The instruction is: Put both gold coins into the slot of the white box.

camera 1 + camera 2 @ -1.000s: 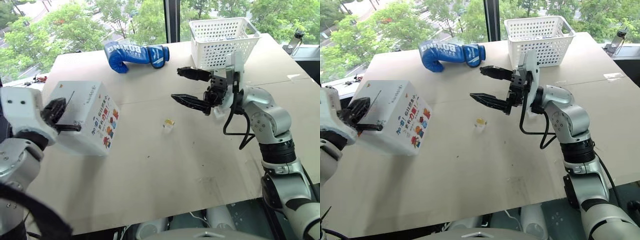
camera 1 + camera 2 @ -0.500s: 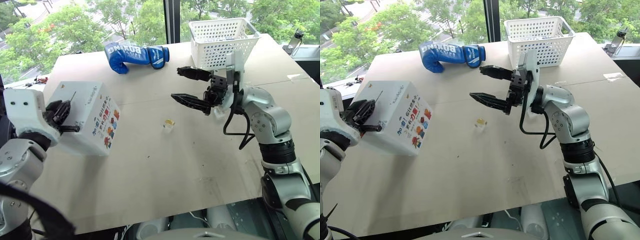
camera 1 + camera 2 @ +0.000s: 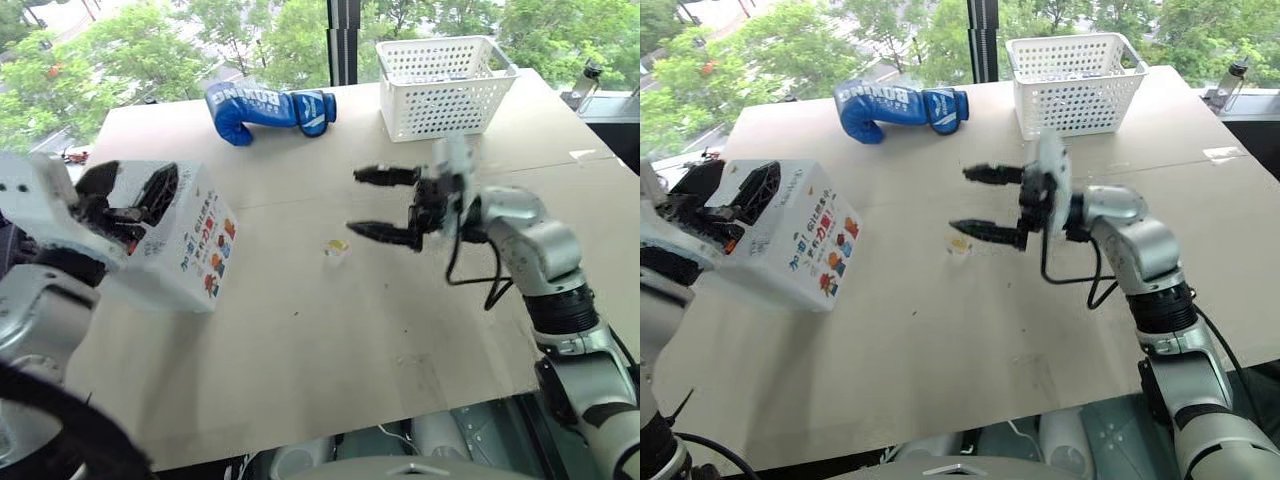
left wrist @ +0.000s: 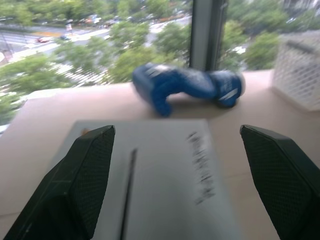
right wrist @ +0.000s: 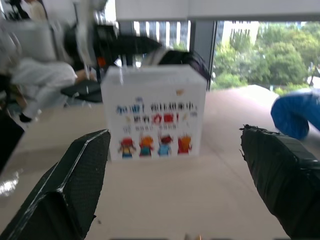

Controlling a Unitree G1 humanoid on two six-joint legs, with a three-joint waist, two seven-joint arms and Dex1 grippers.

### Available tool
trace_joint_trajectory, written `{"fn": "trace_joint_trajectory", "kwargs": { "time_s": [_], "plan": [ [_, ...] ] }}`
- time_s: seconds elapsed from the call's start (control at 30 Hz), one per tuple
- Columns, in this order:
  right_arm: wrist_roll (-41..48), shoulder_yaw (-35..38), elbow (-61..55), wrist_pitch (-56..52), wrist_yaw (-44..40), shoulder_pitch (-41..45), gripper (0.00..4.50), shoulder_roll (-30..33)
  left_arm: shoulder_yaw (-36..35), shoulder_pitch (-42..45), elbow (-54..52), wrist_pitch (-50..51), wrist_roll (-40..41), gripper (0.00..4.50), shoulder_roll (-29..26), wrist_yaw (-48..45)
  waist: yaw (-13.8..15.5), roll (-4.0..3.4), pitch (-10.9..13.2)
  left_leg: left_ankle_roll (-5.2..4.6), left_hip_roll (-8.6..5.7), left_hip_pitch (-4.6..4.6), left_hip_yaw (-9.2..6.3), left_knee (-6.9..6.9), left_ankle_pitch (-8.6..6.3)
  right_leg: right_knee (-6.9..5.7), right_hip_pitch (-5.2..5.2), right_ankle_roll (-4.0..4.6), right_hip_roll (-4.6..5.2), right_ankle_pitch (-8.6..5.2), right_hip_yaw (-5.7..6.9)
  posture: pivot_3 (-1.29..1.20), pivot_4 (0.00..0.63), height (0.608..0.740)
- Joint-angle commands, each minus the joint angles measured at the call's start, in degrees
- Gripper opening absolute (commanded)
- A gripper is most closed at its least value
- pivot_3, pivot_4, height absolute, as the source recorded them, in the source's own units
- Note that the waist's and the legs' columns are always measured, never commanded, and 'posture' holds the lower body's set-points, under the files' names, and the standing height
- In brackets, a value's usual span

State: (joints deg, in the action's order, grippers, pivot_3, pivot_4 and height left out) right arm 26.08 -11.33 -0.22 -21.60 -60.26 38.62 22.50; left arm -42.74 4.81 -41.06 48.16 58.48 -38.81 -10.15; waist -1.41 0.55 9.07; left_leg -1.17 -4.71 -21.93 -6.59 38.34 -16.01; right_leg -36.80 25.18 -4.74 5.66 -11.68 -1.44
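Note:
The slot (image 4: 128,195) lies under my left gripper, far from the gold coin (image 3: 336,246), so my right gripper should pick the coin and pass it to my left gripper.
The white box (image 3: 190,240) stands at the table's left, its picture panel facing the middle. Its thin dark slot (image 4: 127,197) runs along the top face. My left gripper (image 3: 130,190) hovers just over that top, open, with nothing between its fingers (image 4: 82,180). One tiny gold coin (image 3: 338,244) lies on a small clear block near the table's middle. My right gripper (image 3: 355,202) is open and level, pointing left, its lower finger just right of and slightly above the coin. The right wrist view looks across at the box (image 5: 155,100).
A blue boxing glove (image 3: 265,108) lies at the back of the table behind the box. A white perforated basket (image 3: 440,85) stands at the back right. Bare tabletop (image 3: 330,330) stretches in front of the box and the coin.
My left gripper went from shut to open over the box top and rose a little. My right gripper sank closer to the table beside the coin.

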Motion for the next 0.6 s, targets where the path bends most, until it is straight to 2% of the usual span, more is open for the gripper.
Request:
{"fn": "trace_joint_trajectory", "kwargs": {
  "time_s": [0.03,0.17,0.23,0.4,0.5,0.6],
  "plan": [
    [-8.5,-3.6,5.7,7.5,3.8,-0.5,4.5,-2.7,-3.3,-8.3,-5.5,2.1,10.1,4.05,-5.0,-8.3,-0.8,-0.02,0.0,0.0,0.01,-0.03,0.06,-0.03,0.0,0.0,0.08,0.0,-0.02,0.0,-0.07,0.0,0.15,0.721],
    [-13.1,-4.8,11.3,7.6,10.4,-0.6,4.5,-8.0,-3.4,-22.0,-9.8,3.9,10.9,4.05,-9.4,-16.7,-1.3,-0.11,0.1,0.02,0.13,0.0,0.2,-0.12,0.01,-0.05,0.17,0.02,-0.19,-0.01,-0.22,0.0,0.15,0.721],
    [-14.9,-5.2,14.4,8.9,12.7,-0.5,4.5,-10.8,-2.4,-27.9,-11.3,3.2,6.9,4.05,-10.1,-19.7,-1.1,-0.13,0.1,0.05,0.24,0.01,0.2,-0.12,0.02,-0.06,0.18,0.03,-0.28,0.0,-0.21,0.0,0.15,0.721],
    [-17.1,-5.2,18.8,10.8,14.6,-0.2,4.5,-14.5,0.4,-32.0,-11.1,-1.2,-0.5,4.05,-8.5,-21.6,-0.6,-0.13,0.1,0.05,0.2,0.06,0.2,-0.11,0.02,-0.01,0.06,0.07,-0.28,0.02,-0.18,0.0,0.15,0.721],
    [-17.9,-5.3,19.5,10.4,14.7,-0.5,3.75,-15.3,1.8,-32.4,-10.8,-3.5,-2.4,4.11,-6.6,-22.0,-0.7,-0.13,0.1,0.04,0.17,0.06,0.17,-0.08,0.01,0.03,0.01,0.1,-0.26,0.04,-0.17,0.0,0.15,0.721],
    [-18.7,-5.7,20.3,9.9,14.4,-0.7,2.46,-15.5,2.9,-33.0,-10.7,-4.9,-4.0,4.11,-5.4,-22.2,-0.8,-0.13,0.1,0.05,0.19,0.07,0.16,-0.08,0.01,0.02,0.02,0.1,-0.27,0.04,-0.15,0.0,0.15,0.721]
  ]
}}
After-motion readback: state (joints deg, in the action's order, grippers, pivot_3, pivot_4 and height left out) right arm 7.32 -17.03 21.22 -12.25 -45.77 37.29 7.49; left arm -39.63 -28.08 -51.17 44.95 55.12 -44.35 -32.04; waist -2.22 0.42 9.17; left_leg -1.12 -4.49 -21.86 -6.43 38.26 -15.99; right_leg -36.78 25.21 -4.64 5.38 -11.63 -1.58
